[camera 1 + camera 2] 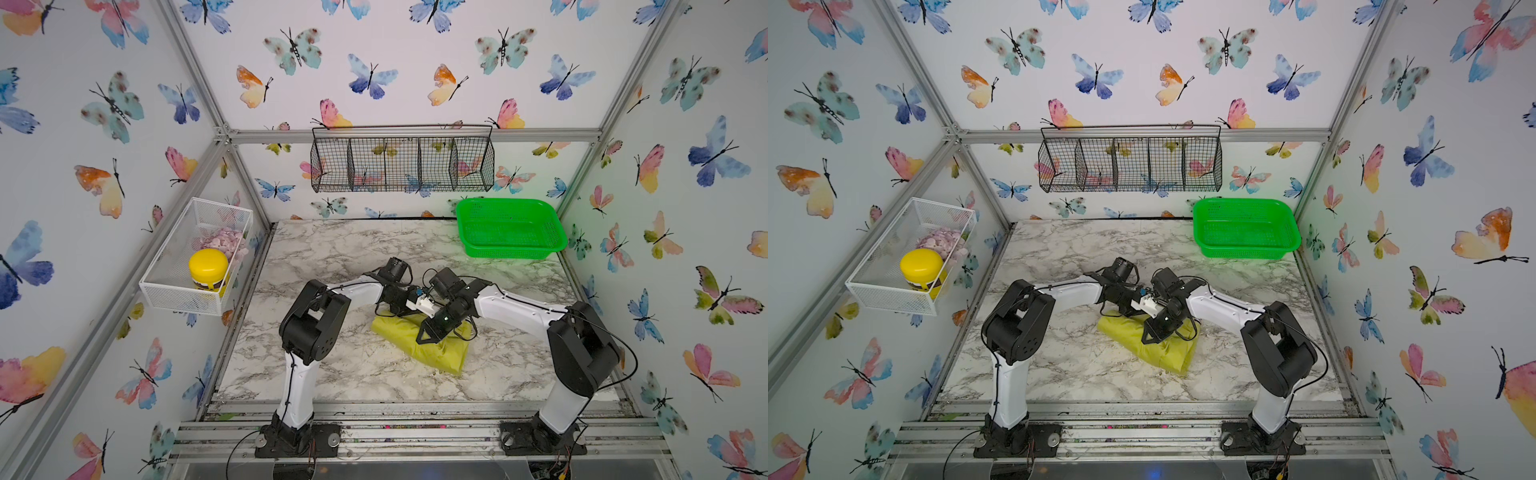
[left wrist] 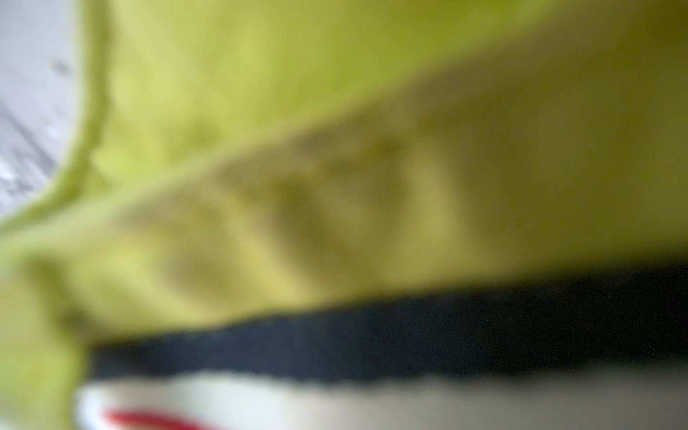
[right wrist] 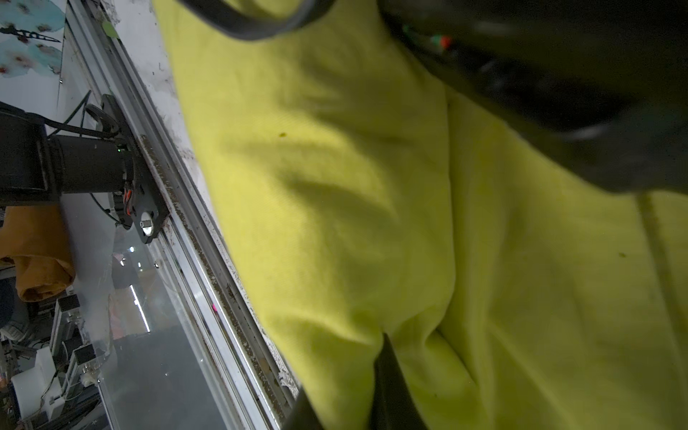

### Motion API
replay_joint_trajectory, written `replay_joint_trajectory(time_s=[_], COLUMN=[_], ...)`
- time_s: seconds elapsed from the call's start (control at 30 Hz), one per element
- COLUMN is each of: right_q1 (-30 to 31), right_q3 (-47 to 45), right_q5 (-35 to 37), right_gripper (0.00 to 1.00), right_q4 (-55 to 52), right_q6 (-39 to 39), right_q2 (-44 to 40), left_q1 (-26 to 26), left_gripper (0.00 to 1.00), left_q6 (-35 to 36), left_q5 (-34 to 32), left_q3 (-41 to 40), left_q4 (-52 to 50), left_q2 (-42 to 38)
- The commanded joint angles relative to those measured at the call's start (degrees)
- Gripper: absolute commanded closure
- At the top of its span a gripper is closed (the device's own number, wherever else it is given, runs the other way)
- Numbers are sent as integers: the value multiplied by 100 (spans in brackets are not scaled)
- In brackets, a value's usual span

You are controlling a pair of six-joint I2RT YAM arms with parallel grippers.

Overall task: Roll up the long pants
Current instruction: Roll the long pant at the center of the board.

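Note:
The pants' middle (image 1: 408,328) is crowded by both wrists, and the pants' slanted end lies loose. My left gripper should therefore back away and take the pants by that end (image 1: 382,325).
The long pants (image 1: 432,353) lie as a folded yellow-green bundle in the middle of the marble table (image 1: 332,257), seen in both top views (image 1: 1167,353). My left gripper (image 1: 428,309) reaches in from the left over the bundle's far edge, its fingertips hidden behind the right wrist. In the left wrist view blurred yellow cloth (image 2: 335,149) fills the frame, and the black-and-white waistband (image 2: 372,346) covers the jaws. My right gripper (image 1: 426,336) points down onto the bundle. In the right wrist view it (image 3: 346,376) is shut with a fold of the pants (image 3: 335,223) pinched between its dark fingers.
A bright green plastic basket (image 1: 515,251) stands at the table's back right corner. A black wire basket (image 1: 402,164) hangs on the back wall. On the left wall a white mesh basket (image 1: 183,297) holds a yellow-lidded jar (image 1: 208,266). Both wrists nearly touch above the bundle.

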Motion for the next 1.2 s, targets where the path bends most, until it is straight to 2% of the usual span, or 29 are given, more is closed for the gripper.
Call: replay_joint_trajectory(time_s=[0.0, 0.17, 0.27, 0.37, 0.6, 0.73, 0.87, 1.0, 1.17], right_q1=[-155, -155, -164, -164, -179, -190, -295, -322, -322], right_q3=[59, -214, -406, -437, -492, -474, -386, -343, -260], right_q5=[1163, 1557, 1847, 2049, 2070, 2008, 1912, 1755, 1571], right_gripper=[96, 96, 96, 96, 96, 96, 96, 96, 96], right_q4=[155, 295, 424, 531, 924, 1020, 949, 930, 868], right_q6=[-8, -74, -33, 62, 403, 398, 331, 322, 404], right_q2=[338, 487, 540, 655, 1208, 1469, 1642, 1700, 1633], left_q1=[61, 809, 1151, 1309, 1149, 798, 727, 688, 653], left_gripper=[100, 100, 100, 100, 100, 100, 100, 100, 100], left_q6=[-233, -852, -868, -885, -1032, -1130, -1258, -1242, -1009], left_q5=[288, 440, 543, 686, 938, 809, 603, 451, -230], left_q3=[-512, -651, -248, -263, -1222, -1942, -2643, -2874, -3027], left_q4=[-534, 669, 621, 565, 385, 121, 83, 39, 15], left_q2=[-176, -1207, -1573, -2074, -3084, -3338, -3604, -3663, -3266])
